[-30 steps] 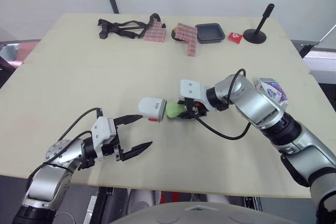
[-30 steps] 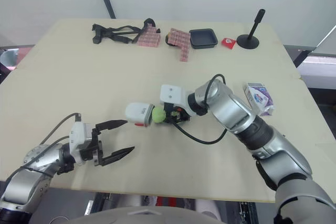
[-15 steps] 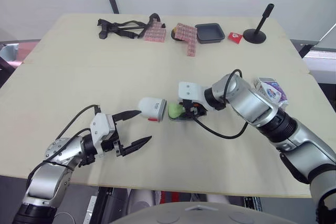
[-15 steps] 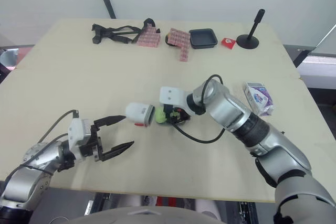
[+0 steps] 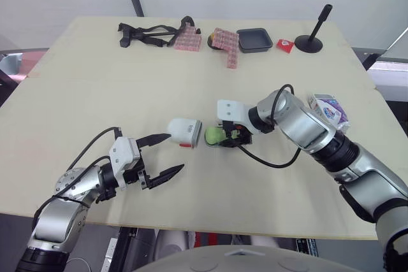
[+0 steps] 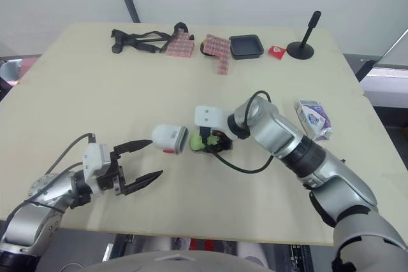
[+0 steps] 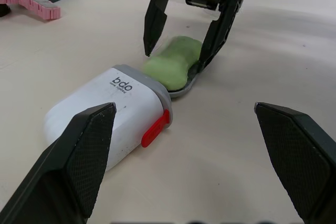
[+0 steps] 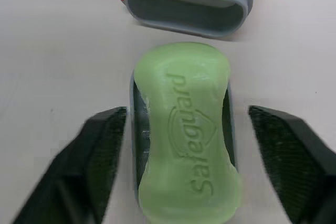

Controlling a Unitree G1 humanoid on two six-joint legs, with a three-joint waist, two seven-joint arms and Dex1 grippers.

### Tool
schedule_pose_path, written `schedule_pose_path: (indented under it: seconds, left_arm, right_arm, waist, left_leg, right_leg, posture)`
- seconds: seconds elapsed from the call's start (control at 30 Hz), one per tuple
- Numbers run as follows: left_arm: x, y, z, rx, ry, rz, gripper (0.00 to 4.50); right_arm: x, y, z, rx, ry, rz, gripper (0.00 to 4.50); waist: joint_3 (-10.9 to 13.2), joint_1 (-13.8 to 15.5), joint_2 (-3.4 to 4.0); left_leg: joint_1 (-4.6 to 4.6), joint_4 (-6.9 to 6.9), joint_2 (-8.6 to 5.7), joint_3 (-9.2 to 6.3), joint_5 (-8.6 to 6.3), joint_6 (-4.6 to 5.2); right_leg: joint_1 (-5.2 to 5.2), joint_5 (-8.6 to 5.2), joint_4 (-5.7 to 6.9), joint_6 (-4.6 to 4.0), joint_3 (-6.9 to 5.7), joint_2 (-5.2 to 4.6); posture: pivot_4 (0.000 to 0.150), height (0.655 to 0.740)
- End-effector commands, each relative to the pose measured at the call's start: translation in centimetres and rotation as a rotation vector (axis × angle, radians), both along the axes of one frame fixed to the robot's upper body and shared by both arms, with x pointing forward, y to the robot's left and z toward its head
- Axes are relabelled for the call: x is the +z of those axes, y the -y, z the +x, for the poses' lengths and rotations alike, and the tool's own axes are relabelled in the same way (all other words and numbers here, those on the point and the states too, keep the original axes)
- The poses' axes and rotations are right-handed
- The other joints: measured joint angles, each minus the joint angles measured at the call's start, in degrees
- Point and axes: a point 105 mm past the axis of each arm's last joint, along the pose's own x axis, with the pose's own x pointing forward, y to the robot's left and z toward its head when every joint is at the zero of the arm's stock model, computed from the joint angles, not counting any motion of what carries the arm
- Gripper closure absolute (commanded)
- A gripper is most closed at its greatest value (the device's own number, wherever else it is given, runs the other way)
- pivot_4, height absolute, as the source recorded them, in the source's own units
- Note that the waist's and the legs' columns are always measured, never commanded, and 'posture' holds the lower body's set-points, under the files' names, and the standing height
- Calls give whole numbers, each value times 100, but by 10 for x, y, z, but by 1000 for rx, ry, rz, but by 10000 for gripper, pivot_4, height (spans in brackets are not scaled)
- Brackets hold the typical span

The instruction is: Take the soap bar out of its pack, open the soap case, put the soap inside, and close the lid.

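Observation:
The grey tray (image 7: 186, 88) lies separate from the white cover's rim (image 7: 164, 94), with no hinge between them, so I expect the tray to stay behind if I lift only the cover.
A green soap bar (image 8: 184, 129) lies on the grey tray (image 8: 136, 145) of the soap case, mid-table. My right gripper (image 5: 220, 137) is open, one finger on each side of the soap and tray. The white case cover (image 5: 185, 132), with a red latch, lies on its side with its open mouth facing the soap, a small gap between them. My left gripper (image 5: 173, 152) stands open just in front of the cover, holding nothing. In the left wrist view the cover (image 7: 107, 116), the soap (image 7: 170, 66) and the right gripper (image 7: 176, 59) show ahead. The emptied soap pack (image 5: 328, 107) lies at the right.
Along the table's far edge lie a black strap (image 5: 150, 33), pink block pieces (image 5: 226, 44), a black tray (image 5: 255, 39), a small red item (image 5: 285, 46) and a black stand (image 5: 310, 42). A cable (image 5: 271, 160) loops off my right wrist.
The soap on its tray and my right gripper have drawn slightly right, away from the cover's mouth. My left gripper has edged a little toward the cover.

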Motion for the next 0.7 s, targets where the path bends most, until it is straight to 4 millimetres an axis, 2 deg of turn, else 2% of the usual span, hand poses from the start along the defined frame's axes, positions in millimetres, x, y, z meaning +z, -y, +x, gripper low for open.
schedule_pose_path:
  seconds: [0.03, 0.13, 0.3, 0.47, 0.7]
  left_arm:
    - [7, 3, -3, -18, 33, 10, 0]
    - [6, 3, -2, -27, 40, 29, 0]
    - [7, -3, 6, -49, 56, 75, 0]
    - [17, -13, 30, -89, 83, 146, 0]
    - [24, -10, 63, -282, 91, 316, 0]
  right_arm:
    - [18, -3, 2, 19, 53, 31, 380]
    - [26, -2, -1, 19, 50, 80, 380]
    - [38, 7, -11, 15, 16, 287, 380]
    - [33, 28, -17, 8, 56, 340, 380]
    - [26, 55, -31, -37, 75, 500, 380]
  waist:
    - [0, 1, 0]
    - [0, 1, 0]
    - [-5, 50, -9]
    - [-5, 41, -8]
    - [-7, 41, -8]
  left_leg:
    - [0, 0, 0, 0, 0, 0]
    - [0, 1, 0, 0, 0, 0]
    - [-3, 3, 1, -1, 0, 0]
    - [1, 14, -1, 0, 0, 0]
    - [6, 14, -1, 2, 3, -3]
  right_leg:
    - [0, 0, 0, 0, 0, 0]
    - [0, 0, 0, 0, 1, 0]
    - [0, 0, 0, 0, 0, -2]
    - [0, 0, 12, 0, 1, -2]
    - [0, 0, 17, -2, 8, 0]
  posture:
    - [1500, 7400]
    - [1500, 7400]
    - [1500, 7400]
    - [1500, 7400]
    - [1500, 7400]
